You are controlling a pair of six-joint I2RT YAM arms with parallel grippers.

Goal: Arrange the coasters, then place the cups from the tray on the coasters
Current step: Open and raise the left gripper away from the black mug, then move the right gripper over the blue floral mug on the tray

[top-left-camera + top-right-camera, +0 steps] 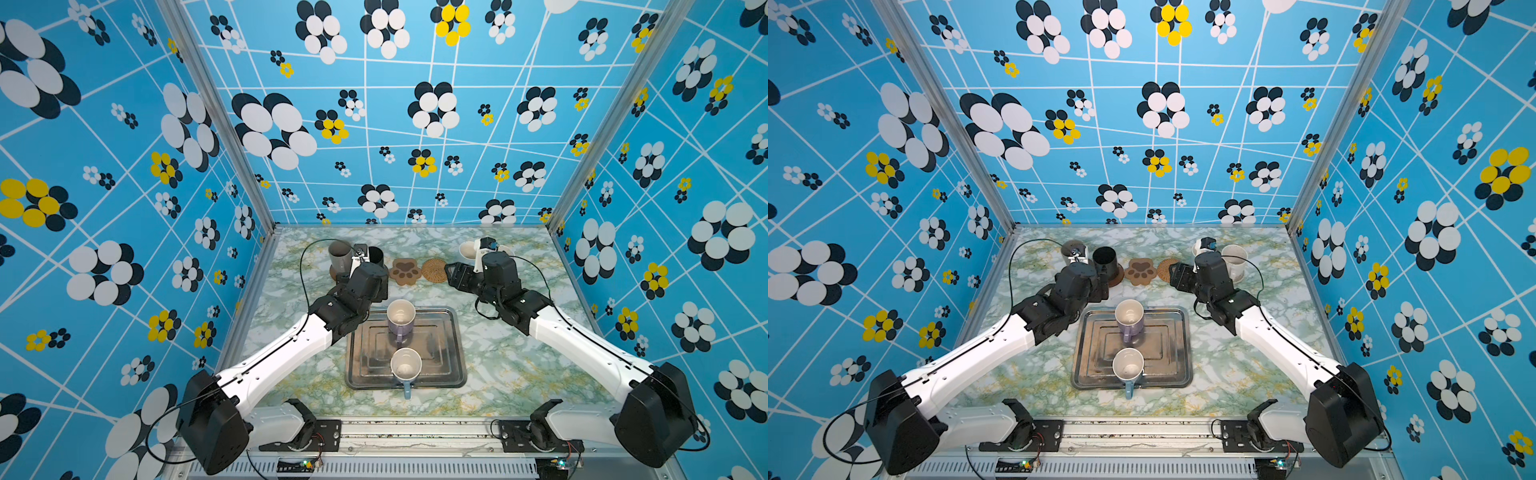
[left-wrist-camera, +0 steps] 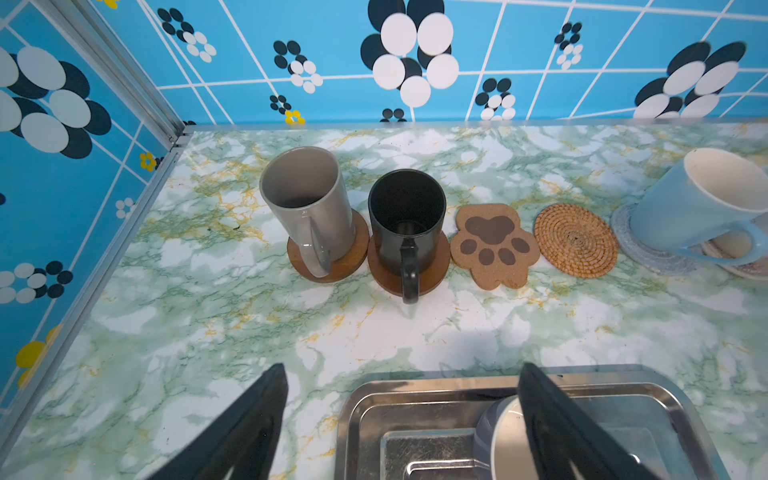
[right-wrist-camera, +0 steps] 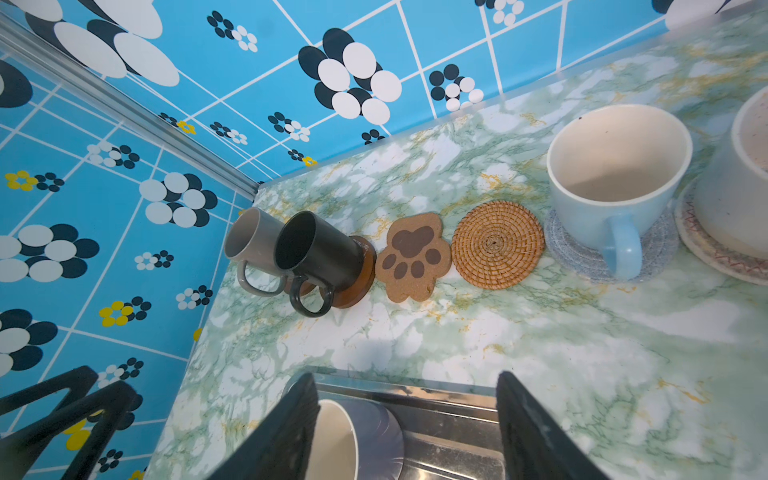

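Note:
The tray's light blue mug (image 1: 406, 365) points its handle clear past the tray's near edge, so I should keep my right gripper moving on to that handle (image 1: 407, 391) and close it there.
At the back of the table, the grey cup (image 2: 307, 199) and the black mug (image 2: 405, 220) each stand on a round brown coaster. The paw-print coaster (image 2: 494, 245) and the rattan coaster (image 2: 575, 241) lie bare. A light blue mug (image 3: 615, 183) and the cream-white mug (image 3: 739, 187) stand on pale coasters. On the tray (image 1: 453, 365) remain the lavender mug (image 1: 401, 320) and another light blue mug (image 1: 406, 368). My left gripper (image 2: 402, 368) hangs open over the tray's far left corner. My right gripper (image 3: 407, 376) is open above the tray's far edge. Both are empty.
The marble-patterned table is boxed in by blue patterned walls at the back and both sides. Both arms reach in from the front corners and converge beyond the tray (image 1: 1179, 365). My left gripper's fingers (image 3: 62, 415) show in the right wrist view.

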